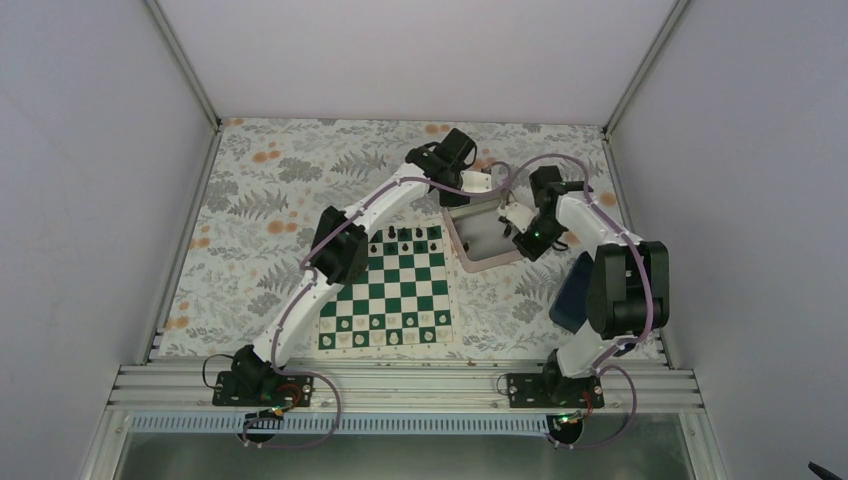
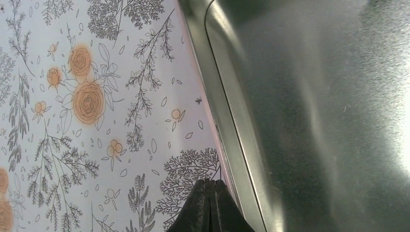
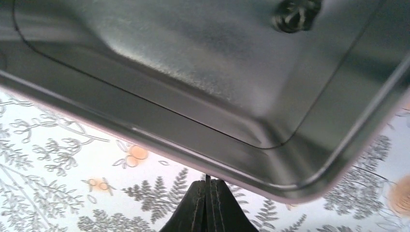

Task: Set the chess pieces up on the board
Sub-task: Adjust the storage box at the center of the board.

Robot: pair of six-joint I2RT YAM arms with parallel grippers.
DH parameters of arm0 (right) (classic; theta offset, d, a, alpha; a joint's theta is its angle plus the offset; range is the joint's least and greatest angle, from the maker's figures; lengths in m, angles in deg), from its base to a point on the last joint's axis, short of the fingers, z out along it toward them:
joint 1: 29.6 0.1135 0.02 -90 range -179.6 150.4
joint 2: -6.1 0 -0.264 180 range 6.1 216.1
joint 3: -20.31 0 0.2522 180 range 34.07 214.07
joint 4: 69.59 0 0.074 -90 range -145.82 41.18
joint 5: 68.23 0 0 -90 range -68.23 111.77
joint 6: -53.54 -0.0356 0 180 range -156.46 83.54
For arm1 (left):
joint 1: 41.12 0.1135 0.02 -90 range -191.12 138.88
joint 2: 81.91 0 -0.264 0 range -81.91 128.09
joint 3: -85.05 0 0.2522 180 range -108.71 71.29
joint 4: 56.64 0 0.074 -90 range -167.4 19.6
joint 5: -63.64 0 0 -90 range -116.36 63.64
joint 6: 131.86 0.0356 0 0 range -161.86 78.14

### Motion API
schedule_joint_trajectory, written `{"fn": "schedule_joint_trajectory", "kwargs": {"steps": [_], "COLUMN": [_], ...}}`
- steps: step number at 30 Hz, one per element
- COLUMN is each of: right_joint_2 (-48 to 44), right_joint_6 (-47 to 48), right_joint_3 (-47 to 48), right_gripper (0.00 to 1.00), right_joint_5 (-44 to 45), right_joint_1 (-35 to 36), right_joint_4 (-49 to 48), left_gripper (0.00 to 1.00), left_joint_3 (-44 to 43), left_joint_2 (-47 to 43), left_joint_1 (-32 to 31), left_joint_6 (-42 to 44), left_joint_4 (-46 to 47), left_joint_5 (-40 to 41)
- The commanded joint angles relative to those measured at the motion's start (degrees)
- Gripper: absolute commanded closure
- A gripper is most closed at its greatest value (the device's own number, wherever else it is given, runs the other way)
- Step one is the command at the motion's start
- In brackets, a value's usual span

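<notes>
The silvery tray [image 1: 484, 238] sits at an angle next to the board, so my left gripper should move outward and to the left, clear of the tray, and then both grippers should push the tray straight from its opposite sides [image 1: 453, 234].
The board [image 1: 385, 292] lies flat at the table's middle, green and white. Several black chess pieces [image 1: 405, 236] stand along its far row. Small white pieces [image 1: 345, 338] fill the near rows. My left gripper [image 1: 480, 190] [image 2: 211, 181] is shut with nothing in it, its tips over the cloth right beside the silvery tray's rim [image 2: 227, 121]. My right gripper [image 1: 512, 213] [image 3: 207, 182] is also shut, just outside a rounded corner of the tray [image 3: 290, 186]. A small dark blurred thing [image 3: 296, 12] lies inside the tray; I cannot tell what it is.
The silvery tray [image 1: 462, 250] sits just right of the board's far corner. A dark blue box [image 1: 568, 297] lies by the right arm's elbow. Floral cloth [image 1: 260, 200] covers the table, and white walls close in the left, right and back.
</notes>
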State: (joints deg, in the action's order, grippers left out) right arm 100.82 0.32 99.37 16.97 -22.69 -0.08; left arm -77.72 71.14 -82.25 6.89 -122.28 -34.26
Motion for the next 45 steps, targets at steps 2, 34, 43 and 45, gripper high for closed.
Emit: {"fn": "schedule_joint_trajectory", "kwargs": {"steps": [2,34,43,45], "right_joint_2": [2.27,3.88,2.13,1.15], "right_joint_6": [-0.97,-1.91,-1.42,-1.43], "right_joint_3": [3.3,7.19,5.77,4.86], "right_gripper": [0.96,0.96,0.96,0.96], "right_joint_5": [1.73,4.13,3.67,3.53], "right_joint_1": [-1.73,-8.62,-9.02,-9.04], "right_joint_4": [-3.71,-10.03,-7.84,-7.75], "left_gripper": [0.98,0.98,0.98,0.98], "left_joint_3": [0.14,-0.95,2.34,1.58], "left_joint_2": [-0.48,1.45,-2.76,-2.15], "left_joint_1": [-1.42,-3.9,-0.99,0.69], "left_joint_6": [-0.5,-1.93,-0.33,-0.4], "left_joint_4": [-0.09,6.23,8.12,6.48], "left_joint_5": [-2.03,2.5,9.56,9.91]}}
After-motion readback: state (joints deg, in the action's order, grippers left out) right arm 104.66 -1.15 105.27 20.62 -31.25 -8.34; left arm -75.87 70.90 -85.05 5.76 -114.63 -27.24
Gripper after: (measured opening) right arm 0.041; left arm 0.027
